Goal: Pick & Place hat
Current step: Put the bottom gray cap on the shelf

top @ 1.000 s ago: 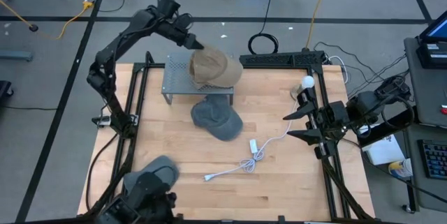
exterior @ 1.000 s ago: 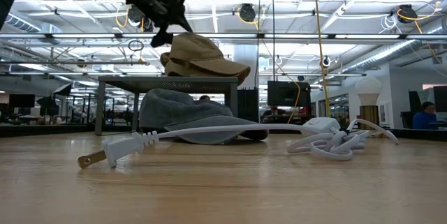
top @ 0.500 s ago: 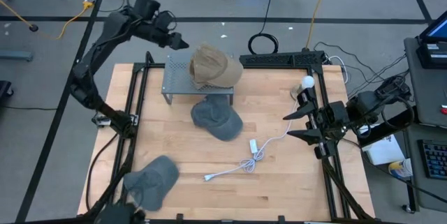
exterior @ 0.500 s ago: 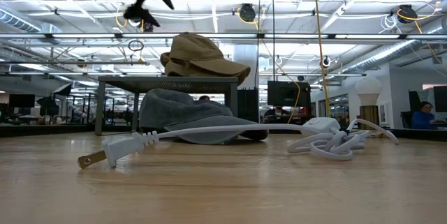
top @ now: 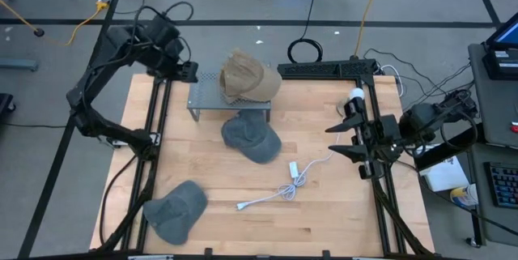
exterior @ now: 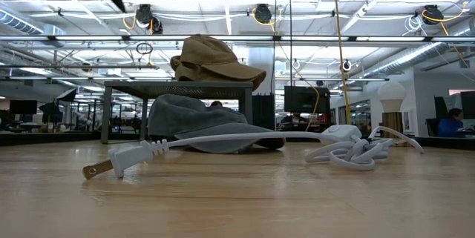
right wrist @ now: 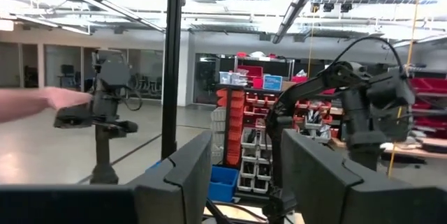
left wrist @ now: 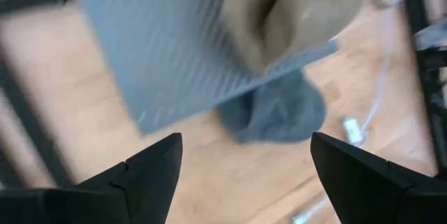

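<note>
My left gripper should stay open and keep moving, because the second grey hat (top: 175, 211) lies clear of the rack and the cable. It should close once its fingers reach that hat (top: 180, 216).
A tan hat (top: 249, 77) sits crown-up on a grey perforated rack (top: 207, 90) at the table's far side; the low view shows the tan hat (exterior: 211, 58) on top of that rack (exterior: 178, 86). A dark grey hat (top: 252, 138) lies on the table, partly under the rack. A second grey hat (top: 175, 208) lies at the near left. My left gripper (top: 183, 70) hovers open and high, left of the rack. In its wrist view my left gripper (left wrist: 244, 175) looks down on the tan hat (left wrist: 279, 8). My right gripper (top: 343, 139) waits open at the table's right edge.
A white cable with a plug (top: 279, 189) lies on the table right of centre, near the dark grey hat. A white bulb (top: 356, 95) stands by the right frame rail. Dark frame rails run along the left (top: 154, 122) and right table edges.
My left gripper has drawn back from the tan hat toward the table's far left corner and has risen. The tan hat has stayed on the rack.
</note>
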### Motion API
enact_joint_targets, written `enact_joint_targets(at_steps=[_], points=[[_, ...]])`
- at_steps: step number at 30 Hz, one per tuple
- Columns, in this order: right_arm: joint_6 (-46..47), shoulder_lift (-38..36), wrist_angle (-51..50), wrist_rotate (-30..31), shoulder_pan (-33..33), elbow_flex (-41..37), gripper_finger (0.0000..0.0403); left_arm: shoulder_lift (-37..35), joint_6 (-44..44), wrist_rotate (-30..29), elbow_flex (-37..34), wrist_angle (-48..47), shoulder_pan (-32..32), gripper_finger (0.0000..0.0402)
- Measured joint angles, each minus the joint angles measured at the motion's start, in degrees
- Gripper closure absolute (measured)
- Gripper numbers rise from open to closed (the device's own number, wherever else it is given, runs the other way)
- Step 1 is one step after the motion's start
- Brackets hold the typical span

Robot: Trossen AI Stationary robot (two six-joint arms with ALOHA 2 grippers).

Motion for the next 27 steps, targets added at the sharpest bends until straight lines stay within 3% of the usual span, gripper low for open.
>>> enact_joint_targets(at_steps=[13, 27], points=[[-3.1, 0.2, -0.4, 4.4, 0.0, 0.0, 0.0238, -0.6, -22.0, -4.4, -0.2, -0.2, -11.4, 0.0082], [-5.5, 0.2, -0.9, 4.5, 0.0, 0.0, 0.0238, -0.5, -50.8, -5.5, -0.2, -0.2, -32.3, 0.0082]])
